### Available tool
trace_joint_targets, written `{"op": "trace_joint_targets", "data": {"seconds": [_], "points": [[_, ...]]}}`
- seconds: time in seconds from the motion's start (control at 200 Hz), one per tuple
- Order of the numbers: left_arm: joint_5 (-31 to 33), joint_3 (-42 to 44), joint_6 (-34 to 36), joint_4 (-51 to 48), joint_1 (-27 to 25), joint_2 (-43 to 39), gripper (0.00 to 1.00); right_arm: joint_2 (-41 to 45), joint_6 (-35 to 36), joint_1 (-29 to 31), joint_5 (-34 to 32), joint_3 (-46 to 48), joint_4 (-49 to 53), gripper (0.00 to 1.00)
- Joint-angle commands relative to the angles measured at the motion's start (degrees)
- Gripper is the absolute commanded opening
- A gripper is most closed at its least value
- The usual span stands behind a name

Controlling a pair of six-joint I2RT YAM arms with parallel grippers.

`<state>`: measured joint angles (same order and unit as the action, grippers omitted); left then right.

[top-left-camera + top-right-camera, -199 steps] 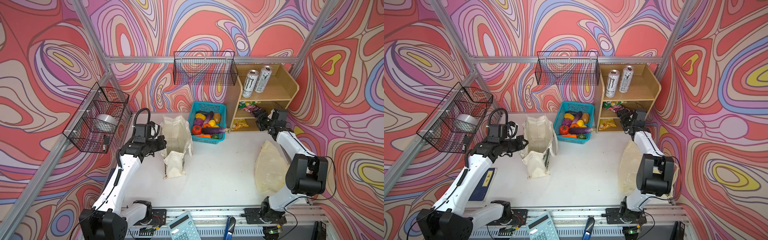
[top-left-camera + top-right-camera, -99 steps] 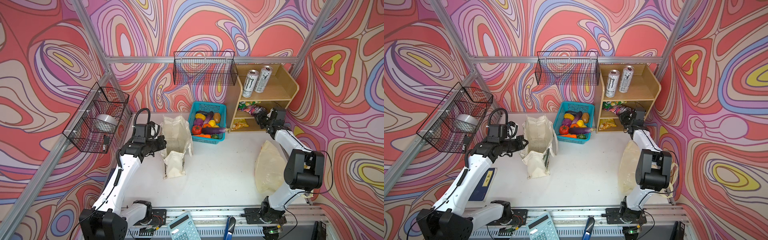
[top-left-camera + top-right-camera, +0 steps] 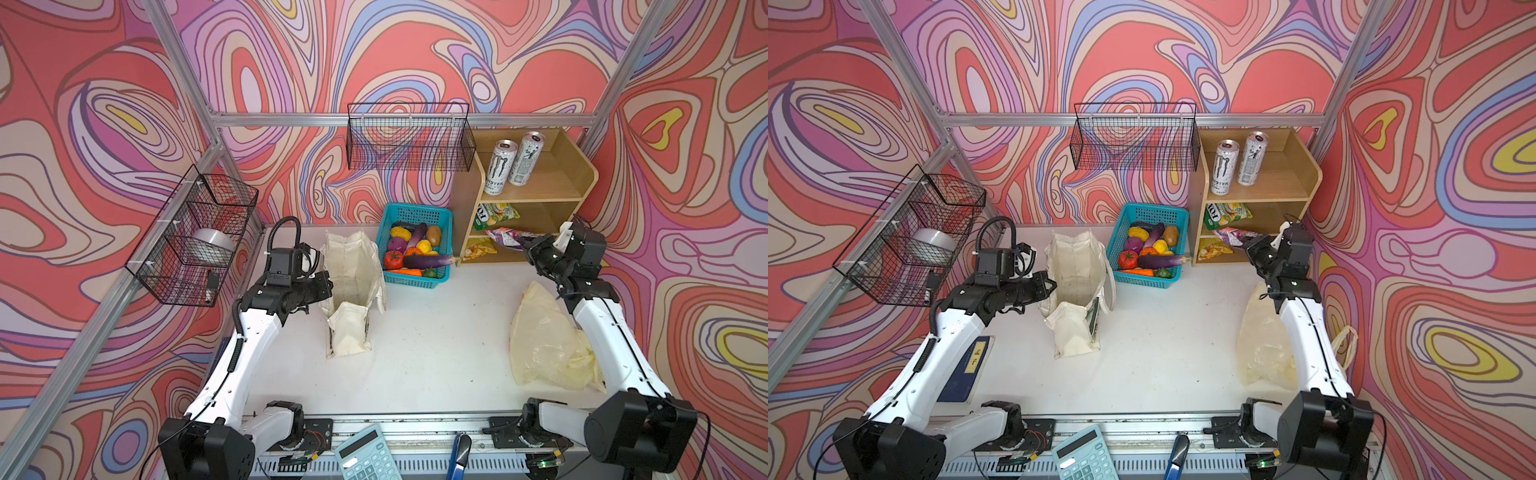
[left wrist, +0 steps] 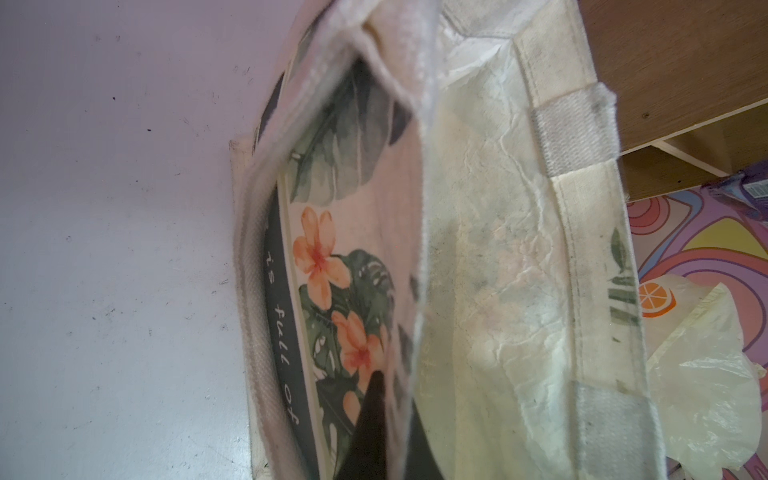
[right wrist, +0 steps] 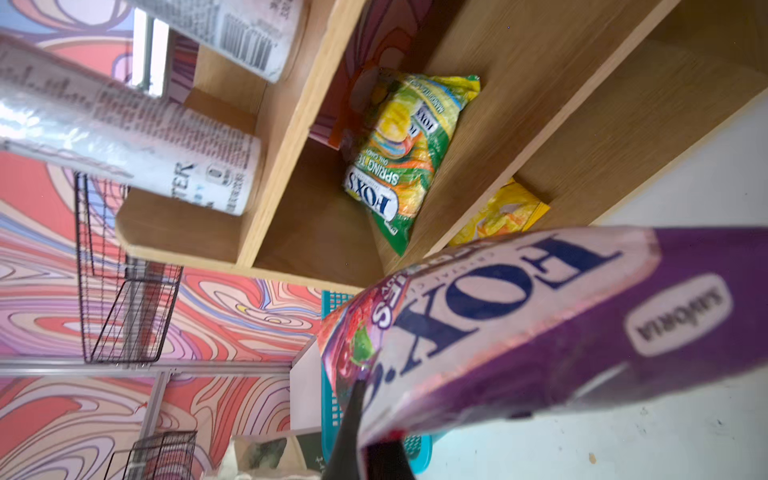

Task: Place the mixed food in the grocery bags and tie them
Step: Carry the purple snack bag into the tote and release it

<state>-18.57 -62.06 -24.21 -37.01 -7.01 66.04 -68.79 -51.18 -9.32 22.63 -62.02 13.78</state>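
Note:
My right gripper goes on to the cream tote's opening (image 3: 353,276) and lets go of the purple packet (image 3: 505,236) there, because the packet is clear of the shelf and that opening is open.
In both top views my left gripper (image 3: 328,286) is shut on the near-left rim of the cream canvas tote (image 3: 353,270), which stands open. The left wrist view shows one dark finger (image 4: 370,415) against the tote's floral panel (image 4: 332,270). My right gripper (image 3: 525,245) is shut on a purple snack packet (image 3: 505,237) at the shelf's middle level. That purple packet (image 5: 540,311) takes up the lower right of the right wrist view. A green packet (image 5: 411,149) and a yellow packet (image 5: 503,212) lie in the shelf. The pale-yellow plastic bag (image 3: 540,340) lies flat under my right arm. Toy vegetables (image 3: 415,249) fill the teal basket (image 3: 415,282).
The wooden shelf (image 3: 540,195) at the back right carries two tall cans (image 3: 513,164) on top. Black wire baskets hang on the back wall (image 3: 409,137) and the left wall (image 3: 191,237). A calculator (image 3: 368,457) lies on the front rail.
My right gripper has shut on the purple snack packet at the shelf and drawn back a little with it. The left arm and the tote have not moved.

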Motion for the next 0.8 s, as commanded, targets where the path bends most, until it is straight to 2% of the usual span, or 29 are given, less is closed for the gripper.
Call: {"op": "trace_joint_targets", "data": {"seconds": [0.0, 0.09, 0.19, 0.306, 0.406, 0.486, 0.576, 0.776, 0.796], "points": [[0.24, -0.41, 0.74, -0.06, 0.34, 0.29, 0.00, 3.81, 4.33, 5.40, 4.39, -1.74, 5.59, 0.00], [0.52, -0.52, 1.13, -0.51, 0.33, 0.21, 0.00, 5.46, 5.89, 13.62, 2.80, -4.35, 8.33, 0.00], [0.77, -0.61, 1.39, -0.67, 0.33, 0.18, 0.00, 4.41, 7.52, 25.56, -0.09, -8.37, 9.07, 0.00], [0.62, -0.78, 1.36, -0.69, 0.38, 0.39, 0.00, -1.10, 11.13, 38.00, -2.16, -14.93, 9.17, 0.00], [0.51, -1.13, 1.53, -1.06, 0.33, 0.33, 0.00, -7.65, 15.47, 46.04, -3.20, -22.13, 10.69, 0.00], [0.71, -1.31, 1.84, -1.39, 0.37, 0.14, 0.00, -13.31, 17.93, 50.07, -3.04, -27.30, 11.76, 0.00], [1.10, -1.53, 2.10, -1.74, 0.40, -0.09, 0.00, -19.17, 19.32, 51.95, -1.76, -31.50, 12.26, 0.00], [1.41, -1.90, 2.12, -2.03, 0.38, -0.43, 0.00, -29.90, 21.78, 52.39, -1.45, -36.73, 14.48, 0.00], [1.36, -1.84, 2.06, -2.09, 0.35, -0.47, 0.00, -30.88, 22.44, 52.39, -1.13, -37.54, 15.37, 0.12]]}}
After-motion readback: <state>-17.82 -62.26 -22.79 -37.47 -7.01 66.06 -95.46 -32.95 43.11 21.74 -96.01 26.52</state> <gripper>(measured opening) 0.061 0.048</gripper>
